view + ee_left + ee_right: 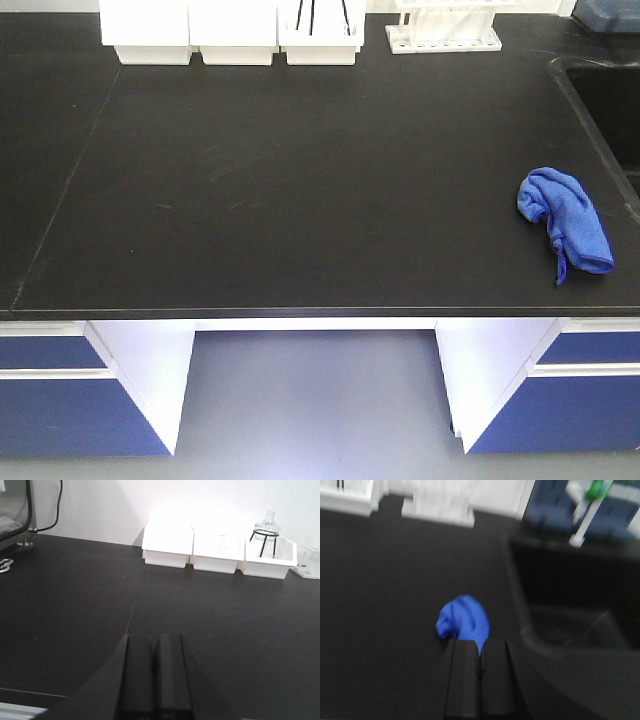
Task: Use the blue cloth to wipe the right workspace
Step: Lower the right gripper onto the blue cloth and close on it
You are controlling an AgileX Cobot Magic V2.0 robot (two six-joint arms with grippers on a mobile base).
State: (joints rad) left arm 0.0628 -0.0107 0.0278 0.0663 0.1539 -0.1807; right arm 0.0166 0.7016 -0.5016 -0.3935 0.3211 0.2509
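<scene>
My right gripper will have the blue cloth (574,219) bunched at it and flaring out past its fingers when I lift, since the cloth lies in loose folds (553,222).
The blue cloth (565,222) lies crumpled near the right front edge of a seamed black benchtop (300,180), beside a sink. Neither gripper shows in the front view. In the blurred right wrist view, the cloth (464,620) rests on the bench just beyond my right gripper (480,642), whose fingers are shut together; I see no cloth pinched between them. My left gripper (155,637) is shut with nothing in it, over bare bench by the seam (135,600).
White trays (235,30) and a clear rack (445,30) line the back edge. A black sink (610,90) is sunk into the bench at the right, close to the cloth. A flask on a wire stand (267,532) sits in the right tray.
</scene>
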